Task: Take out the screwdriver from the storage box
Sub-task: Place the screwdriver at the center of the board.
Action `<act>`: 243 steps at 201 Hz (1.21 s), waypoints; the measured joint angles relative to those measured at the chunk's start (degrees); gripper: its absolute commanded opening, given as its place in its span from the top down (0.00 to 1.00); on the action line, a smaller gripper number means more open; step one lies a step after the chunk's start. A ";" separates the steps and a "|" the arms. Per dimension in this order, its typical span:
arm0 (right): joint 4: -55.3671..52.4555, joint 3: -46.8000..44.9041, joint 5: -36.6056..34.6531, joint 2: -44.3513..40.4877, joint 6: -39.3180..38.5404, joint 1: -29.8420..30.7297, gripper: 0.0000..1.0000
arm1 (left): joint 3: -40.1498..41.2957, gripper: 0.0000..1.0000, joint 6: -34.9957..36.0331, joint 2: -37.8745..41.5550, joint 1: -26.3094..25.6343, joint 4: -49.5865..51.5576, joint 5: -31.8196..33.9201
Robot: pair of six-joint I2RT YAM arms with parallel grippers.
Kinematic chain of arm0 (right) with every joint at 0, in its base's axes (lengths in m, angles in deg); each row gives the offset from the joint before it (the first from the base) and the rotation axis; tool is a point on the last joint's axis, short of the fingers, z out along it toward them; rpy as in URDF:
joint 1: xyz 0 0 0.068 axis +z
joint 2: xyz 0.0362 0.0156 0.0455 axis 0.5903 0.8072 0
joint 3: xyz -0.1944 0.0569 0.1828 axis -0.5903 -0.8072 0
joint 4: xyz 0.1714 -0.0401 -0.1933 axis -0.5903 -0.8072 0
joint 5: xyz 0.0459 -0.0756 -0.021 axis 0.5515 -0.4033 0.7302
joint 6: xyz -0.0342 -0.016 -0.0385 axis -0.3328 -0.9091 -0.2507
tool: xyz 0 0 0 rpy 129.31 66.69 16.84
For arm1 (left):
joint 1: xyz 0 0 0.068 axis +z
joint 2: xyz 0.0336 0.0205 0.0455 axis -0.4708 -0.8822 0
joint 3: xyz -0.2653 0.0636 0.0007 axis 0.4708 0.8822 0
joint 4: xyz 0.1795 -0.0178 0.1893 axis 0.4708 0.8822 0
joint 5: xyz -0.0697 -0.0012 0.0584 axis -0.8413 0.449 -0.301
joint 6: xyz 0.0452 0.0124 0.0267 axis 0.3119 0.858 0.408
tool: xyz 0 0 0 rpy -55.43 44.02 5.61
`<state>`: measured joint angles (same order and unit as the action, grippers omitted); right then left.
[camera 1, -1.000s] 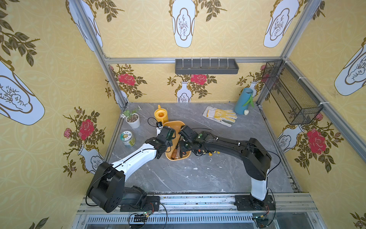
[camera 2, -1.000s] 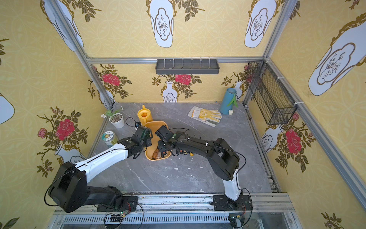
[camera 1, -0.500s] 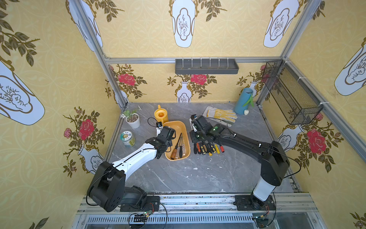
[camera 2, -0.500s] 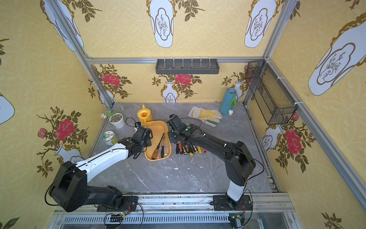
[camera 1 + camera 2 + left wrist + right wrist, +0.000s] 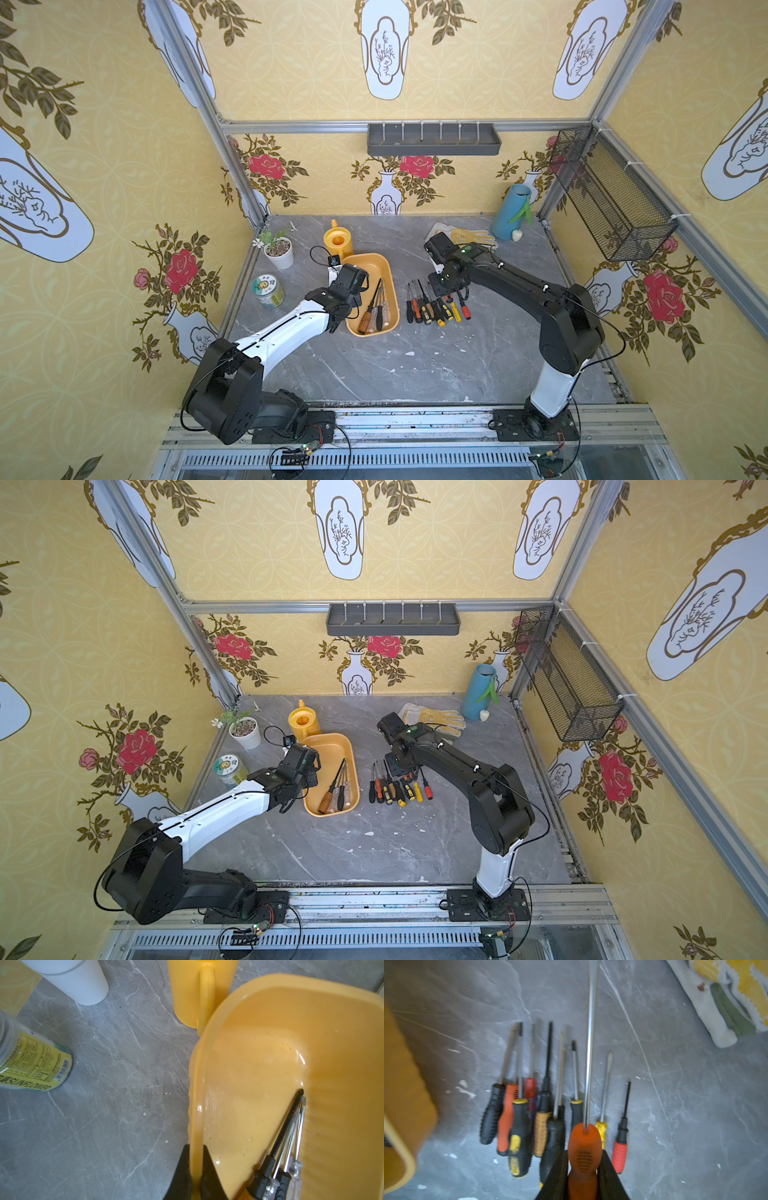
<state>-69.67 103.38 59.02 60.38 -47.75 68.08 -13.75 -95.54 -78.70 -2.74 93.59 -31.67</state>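
Note:
The orange screwdriver (image 5: pixel 588 1064) points the same way as the row below, so my right gripper keeps bringing it down beside the yellow screwdriver (image 5: pixel 602 1126) until it rests there.
The yellow-orange storage box (image 5: pixel 366 266) (image 5: pixel 330 750) lies left of the table's centre, with four screwdrivers (image 5: pixel 376 309) (image 5: pixel 287 1147) in its near end. My left gripper (image 5: pixel 195 1160) (image 5: pixel 345 313) is shut on the box's left rim (image 5: pixel 195 1105). My right gripper (image 5: pixel 584 1154) (image 5: pixel 446 286) is to the right of the box and shut on the orange handle of a long screwdriver (image 5: pixel 584 1140). It holds this tool just above a row of several screwdrivers (image 5: pixel 436 305) (image 5: pixel 399 787) (image 5: pixel 529 1118) lying on the table. In both top views the held tool is hidden under the wrist.
A yellow watering can (image 5: pixel 338 243) (image 5: pixel 199 991) touches the box's far end. A white plant pot (image 5: pixel 278 251) and a labelled jar (image 5: pixel 268 291) (image 5: pixel 31 1059) stand at the left. Gloves (image 5: pixel 469 237) (image 5: pixel 726 991) and a blue vase (image 5: pixel 511 212) are at the back right. A mesh basket (image 5: pixel 611 199) hangs on the right wall.
My right gripper has left the box with the orange-handled screwdriver and moved right, over the row on the table. The left gripper has kept its hold on the rim.

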 measured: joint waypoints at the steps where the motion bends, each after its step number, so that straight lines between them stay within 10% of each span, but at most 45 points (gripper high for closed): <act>1: -0.07 -0.02 -0.04 0.04 -0.02 -0.11 1.00 | 0.00 1.00 0.00 0.00 0.00 0.00 0.00; 131: -1.44 -3.54 3.63 3.98 -2.62 -2.27 0.97 | -0.39 1.00 0.35 0.33 0.00 0.17 -0.17; 243: 0.13 -4.52 6.43 6.16 -2.60 -2.47 0.74 | -0.39 1.00 -0.26 0.22 0.00 0.33 -0.22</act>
<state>-69.54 98.86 65.44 66.54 -50.35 65.61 -14.14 -95.80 -78.48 -2.74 93.92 -31.89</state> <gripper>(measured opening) 0.252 0.102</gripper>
